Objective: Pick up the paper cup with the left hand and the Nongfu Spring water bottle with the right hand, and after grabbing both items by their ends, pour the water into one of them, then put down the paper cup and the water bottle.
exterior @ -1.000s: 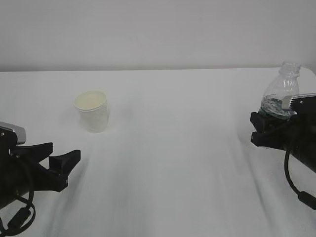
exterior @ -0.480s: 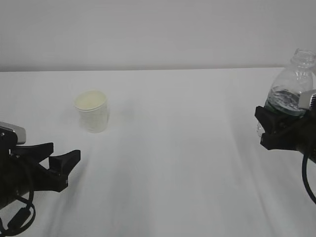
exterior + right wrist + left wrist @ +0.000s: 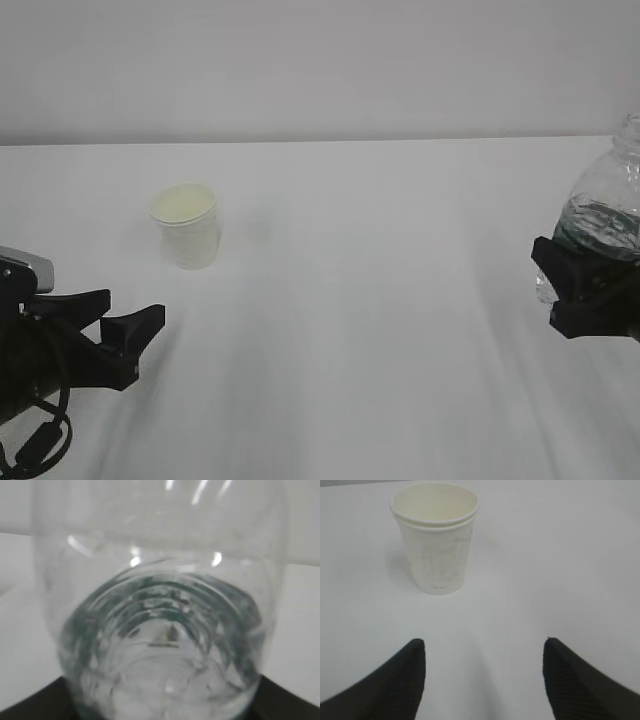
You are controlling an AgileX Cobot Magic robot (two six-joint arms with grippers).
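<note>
The water (image 3: 605,228) bottle's neck (image 3: 629,127) is clear and uncapped at its end, so the water will flow straight out when I tip the bottle over the paper cup.
The white paper cup (image 3: 187,226) stands upright on the table's left half; the left wrist view shows the cup (image 3: 436,540) ahead and a little left. My left gripper (image 3: 125,335) hangs low in front of it, open, a gap away, with nothing between its fingers (image 3: 400,677). At the right edge my right gripper (image 3: 585,290) is shut on the lower body of the Nongfu Spring water bottle (image 3: 605,215), held upright off the table. The bottle (image 3: 160,630) fills the right wrist view, with clear water (image 3: 165,680) in its bottom. The bottle's top runs out of the exterior view.
The table (image 3: 380,330) is bare, smooth and white, with a plain pale wall behind. The table's far edge (image 3: 330,141) runs straight across the exterior view.
My right gripper has carried the bottle to the right and lower in the exterior view, its neck now cut off at the edge. The left gripper and the cup have stayed put.
</note>
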